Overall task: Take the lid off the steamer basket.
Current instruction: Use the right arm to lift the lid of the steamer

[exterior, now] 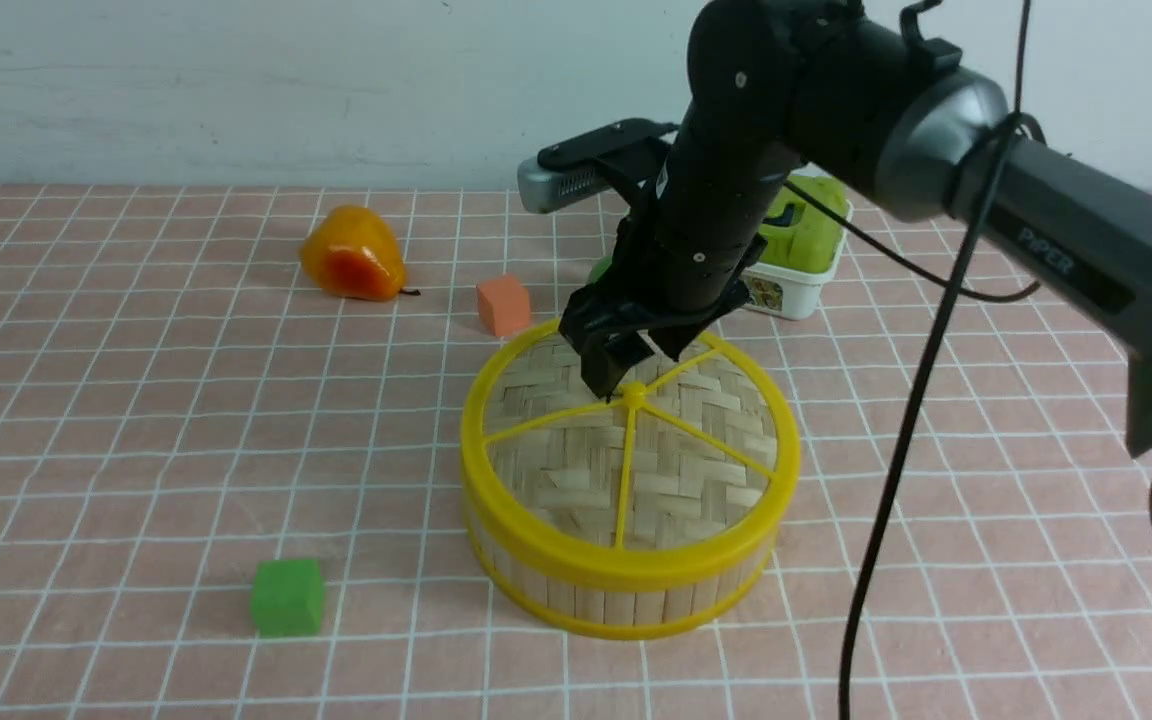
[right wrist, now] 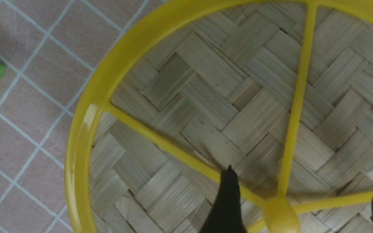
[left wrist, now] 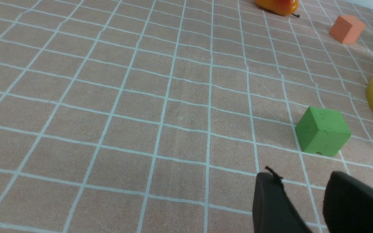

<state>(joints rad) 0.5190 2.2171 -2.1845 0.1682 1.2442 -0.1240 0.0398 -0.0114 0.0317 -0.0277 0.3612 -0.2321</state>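
Note:
My gripper will lift the lid free and leave the basket behind, because the lid's smooth yellow rim (exterior: 626, 566) just sits over the tops of the basket's slat sides.
The steamer basket (exterior: 626, 600) stands mid-table with bamboo-slat walls and yellow rims. The lid (exterior: 636, 470), woven bamboo with a yellow rim and spokes, sits on top of it. My right gripper (exterior: 631, 375) is open and hangs just above the lid's centre knob (exterior: 633, 393). In the right wrist view the gripper (right wrist: 306, 168) has one dark finger on each side of the knob (right wrist: 280, 213), apart from it, over the lid (right wrist: 206, 97). My left gripper (left wrist: 303, 176) is open and empty, low over the cloth. It is out of the front view.
A green cube (exterior: 287, 597) lies front left of the basket, close to my left gripper (left wrist: 322, 131). An orange cube (exterior: 503, 304) and a pear (exterior: 351, 255) lie behind. A white box with a green lid (exterior: 801, 250) stands behind the right arm.

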